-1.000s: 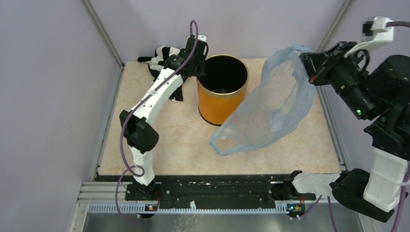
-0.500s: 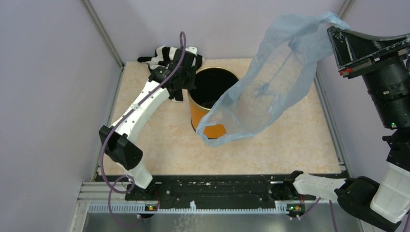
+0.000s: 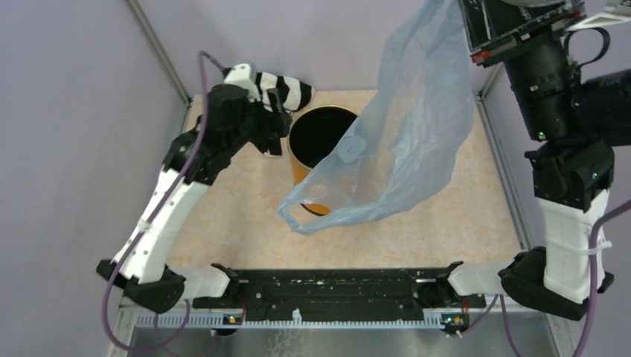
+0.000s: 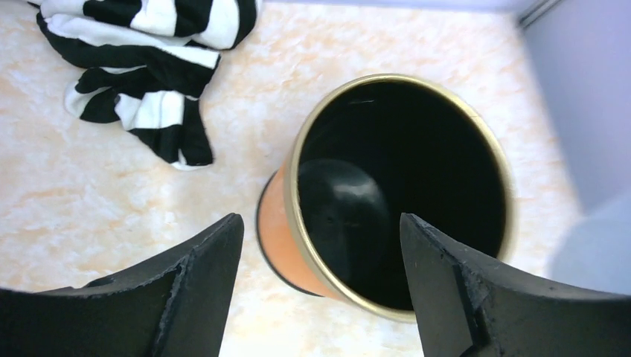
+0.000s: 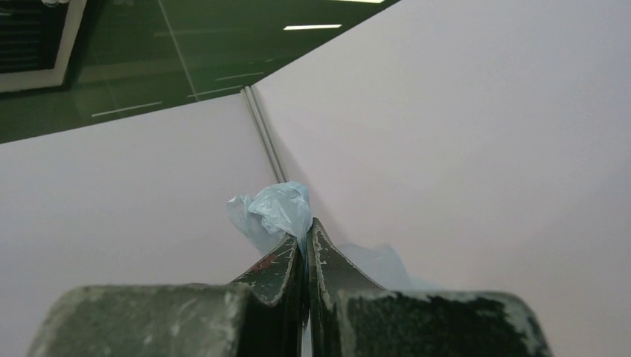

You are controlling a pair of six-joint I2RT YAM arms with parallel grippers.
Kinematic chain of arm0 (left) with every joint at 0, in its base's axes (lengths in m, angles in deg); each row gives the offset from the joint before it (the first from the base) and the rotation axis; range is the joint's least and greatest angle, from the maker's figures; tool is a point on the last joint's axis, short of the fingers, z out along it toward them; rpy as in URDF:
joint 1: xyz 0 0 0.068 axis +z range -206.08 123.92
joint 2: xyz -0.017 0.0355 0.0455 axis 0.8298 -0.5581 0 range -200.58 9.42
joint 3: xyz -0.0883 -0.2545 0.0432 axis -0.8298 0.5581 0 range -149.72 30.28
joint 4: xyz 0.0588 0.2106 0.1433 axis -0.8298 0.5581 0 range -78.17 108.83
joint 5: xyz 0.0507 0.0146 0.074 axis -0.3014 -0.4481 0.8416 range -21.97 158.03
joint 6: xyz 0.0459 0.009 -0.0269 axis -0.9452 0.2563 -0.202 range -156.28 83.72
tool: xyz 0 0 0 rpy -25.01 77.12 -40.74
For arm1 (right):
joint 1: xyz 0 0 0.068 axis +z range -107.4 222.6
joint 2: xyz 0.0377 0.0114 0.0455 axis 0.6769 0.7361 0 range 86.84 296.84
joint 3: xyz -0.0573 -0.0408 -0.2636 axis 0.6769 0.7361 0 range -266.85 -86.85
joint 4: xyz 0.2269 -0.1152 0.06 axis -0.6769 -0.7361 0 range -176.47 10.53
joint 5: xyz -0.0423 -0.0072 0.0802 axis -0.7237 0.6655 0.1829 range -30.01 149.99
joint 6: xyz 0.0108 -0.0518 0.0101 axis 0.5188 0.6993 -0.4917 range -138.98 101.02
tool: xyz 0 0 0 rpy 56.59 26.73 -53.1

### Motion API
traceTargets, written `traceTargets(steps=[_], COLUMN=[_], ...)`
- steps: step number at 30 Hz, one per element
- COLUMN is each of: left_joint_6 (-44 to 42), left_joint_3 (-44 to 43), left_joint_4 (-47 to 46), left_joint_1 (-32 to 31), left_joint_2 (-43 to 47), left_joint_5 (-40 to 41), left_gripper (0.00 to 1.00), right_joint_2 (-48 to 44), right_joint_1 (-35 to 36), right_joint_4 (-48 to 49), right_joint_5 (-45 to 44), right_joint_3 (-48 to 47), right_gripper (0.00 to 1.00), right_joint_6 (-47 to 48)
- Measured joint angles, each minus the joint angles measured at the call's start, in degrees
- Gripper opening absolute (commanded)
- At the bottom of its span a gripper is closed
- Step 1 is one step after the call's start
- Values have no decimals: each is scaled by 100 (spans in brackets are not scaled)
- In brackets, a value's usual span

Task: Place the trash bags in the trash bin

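I expect the trash bag's slack middle to sag into the trash bin's opening when I carry the trash bag over the trash bin, because the bag's lower end hangs thin and limp.
The trash bag, thin translucent light blue, hangs from the top of the top view. Its lower end drapes in front of the right and near side of the trash bin. My right gripper is shut on a bunched bit of the bag, held high against the wall. The bin is an orange can with a black inside, standing upright. My left gripper is open above the bin's near left rim, with nothing between its fingers. In the top view the left gripper sits just left of the bin.
A black-and-white striped cloth lies crumpled at the back left, behind the bin; it also shows at the left wrist view's top left as the cloth. Lilac walls close the beige table on three sides.
The right arm has lifted the bag much higher. The left gripper has opened and its arm has swung left. The bin has shifted a little left.
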Motion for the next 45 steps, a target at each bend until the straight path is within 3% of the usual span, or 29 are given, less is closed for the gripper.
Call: traceTargets(steps=[8,13,23,29,45], left_joint_6=[1193,1917,3373,3958,4221], left_joint_3=[584,601,1784,2236,2802], left_joint_4=[-35,9,-614,-1231,-1742], left_joint_1=[0,0,0,0,0], left_joint_2=[2382,3134,3412,3423,3456], left_joint_5=[-490,-1032,-2402,-2863,-3126], left_gripper=[89,90,92,82,66], right_joint_2=[396,481,743,907,1410], right_joint_1=[0,0,0,0,592], right_joint_4=[380,651,1110,1176,1274], right_joint_5=[-144,-201,-243,-205,-481], right_joint_3=[4,2,-107,-109,-448], right_gripper=[0,0,0,0,0], right_joint_6=[402,658,949,951,1515])
